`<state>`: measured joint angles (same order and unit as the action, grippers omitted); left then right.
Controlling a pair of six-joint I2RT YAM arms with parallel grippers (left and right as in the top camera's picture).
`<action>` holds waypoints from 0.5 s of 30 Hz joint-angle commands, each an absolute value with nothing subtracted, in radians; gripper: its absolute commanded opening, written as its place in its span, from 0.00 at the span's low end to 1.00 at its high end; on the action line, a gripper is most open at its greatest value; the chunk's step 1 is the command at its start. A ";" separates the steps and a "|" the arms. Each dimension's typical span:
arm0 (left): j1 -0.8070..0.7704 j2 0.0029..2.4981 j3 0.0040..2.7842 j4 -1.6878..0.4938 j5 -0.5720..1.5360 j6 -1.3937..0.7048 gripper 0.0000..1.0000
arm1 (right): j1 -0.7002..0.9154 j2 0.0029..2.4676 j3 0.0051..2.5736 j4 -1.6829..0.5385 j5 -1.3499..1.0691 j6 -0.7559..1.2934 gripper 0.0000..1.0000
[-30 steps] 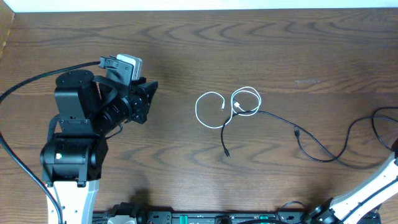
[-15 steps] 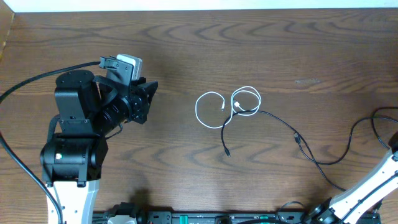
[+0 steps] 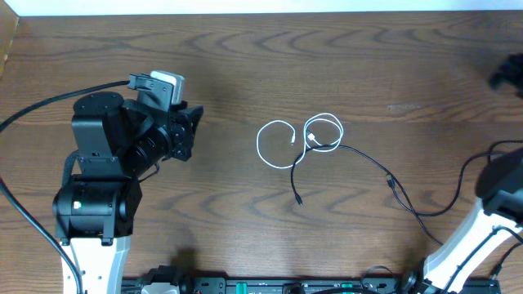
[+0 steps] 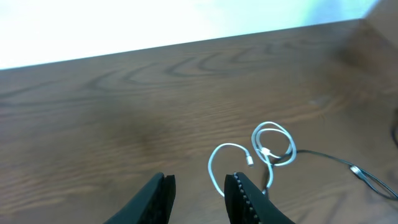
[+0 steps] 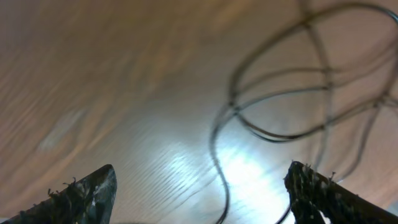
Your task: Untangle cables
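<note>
The black cable crosses the white cable's loops [image 3: 325, 132] in plain view, so the robot's right gripper should keep heading toward that crossing [image 3: 305, 153] until both cables are in its fingers.
The cables lie right of the table's middle. A white cable [image 3: 278, 145] curls in two loops, also seen in the left wrist view [image 4: 272, 147]. A thin black cable [image 3: 391, 177] runs from those loops toward the right edge, and a short black end [image 3: 297, 192] points at the front. My left gripper [image 3: 186, 135] hovers well left of them, its fingers [image 4: 245, 198] a little apart with nothing between. My right gripper [image 5: 202, 196] stands wide open above looping black cable [image 5: 280, 99], holding nothing; one strand [image 5: 221, 180] lies on the wood below the gap.
The right arm's white link and black joint [image 3: 500, 186] stand at the right edge, with a dark blurred shape [image 3: 507, 73] above them at the far right. The left arm's base [image 3: 90, 204] and its thick black wire [image 3: 49, 102] occupy the left side.
The right arm has risen from the lower right corner up along the right edge, and its gripper has opened. The black cable's right part has shifted. The left arm has barely moved.
</note>
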<state>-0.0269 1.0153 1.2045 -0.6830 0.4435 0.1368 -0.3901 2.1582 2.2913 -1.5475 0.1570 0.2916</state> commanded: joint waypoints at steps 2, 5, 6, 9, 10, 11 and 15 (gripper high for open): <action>-0.023 1.016 1.195 -0.680 0.342 0.092 0.32 | -0.229 2.093 2.292 -1.530 0.141 0.184 0.83; -0.023 1.016 1.195 -0.681 0.329 0.091 0.32 | -0.149 2.049 2.248 -1.460 0.134 0.171 0.81; -0.023 1.016 1.195 -0.683 0.320 0.088 0.32 | -0.117 2.016 2.204 -1.408 0.126 0.153 0.80; -0.023 1.016 1.195 -0.689 0.320 0.088 0.32 | -0.045 1.911 2.044 -1.269 0.113 0.114 0.81; -0.023 1.016 1.195 -0.691 0.320 0.088 0.32 | -0.023 1.871 1.976 -1.220 0.113 0.113 0.82; -0.024 1.016 1.195 -0.691 0.320 0.089 0.32 | 0.001 1.829 1.894 -1.169 0.113 0.115 0.84; -0.024 1.016 1.195 -0.687 0.321 0.088 0.32 | 0.079 1.717 1.602 -1.000 0.103 0.154 0.86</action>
